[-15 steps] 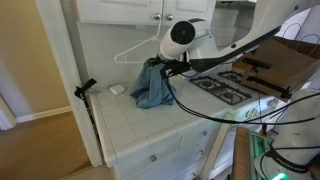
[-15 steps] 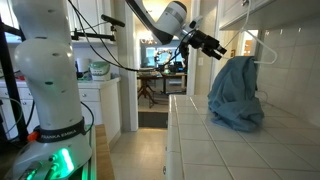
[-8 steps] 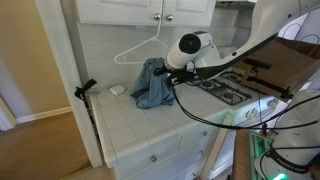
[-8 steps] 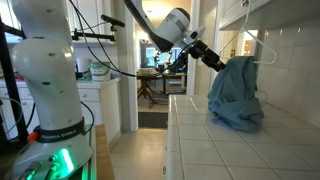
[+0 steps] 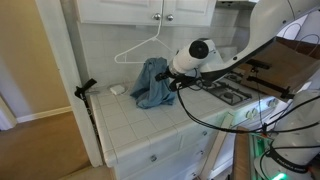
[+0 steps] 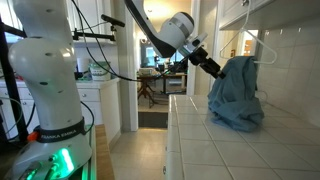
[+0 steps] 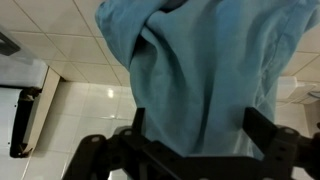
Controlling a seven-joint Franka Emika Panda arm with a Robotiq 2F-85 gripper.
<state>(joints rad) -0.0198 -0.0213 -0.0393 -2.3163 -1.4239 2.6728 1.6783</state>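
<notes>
I can see the blue cloth (image 7: 190,105) lined up with the gap between my gripper's open fingers, so I should approach its near folds (image 6: 220,93) next until the fingers close.
A blue cloth garment (image 5: 152,82) hangs from a white hanger (image 5: 140,47) against the tiled wall, its lower part bunched on the white tiled counter (image 5: 150,125). It also shows in an exterior view (image 6: 237,93) and fills the wrist view (image 7: 195,70). My gripper (image 5: 170,78) is right at the cloth, also seen in an exterior view (image 6: 216,72). In the wrist view its two black fingers (image 7: 195,125) are spread wide with the cloth between them, not closed on it.
A stove top (image 5: 228,88) with black grates lies beside the cloth. A small white object (image 5: 117,89) sits on the counter by the wall. White cabinets (image 5: 140,10) hang above. A black tripod clamp (image 5: 84,89) stands at the counter's edge.
My gripper has dropped lower along the blue cloth, from near its top, staying close to it. The cloth has not moved.
</notes>
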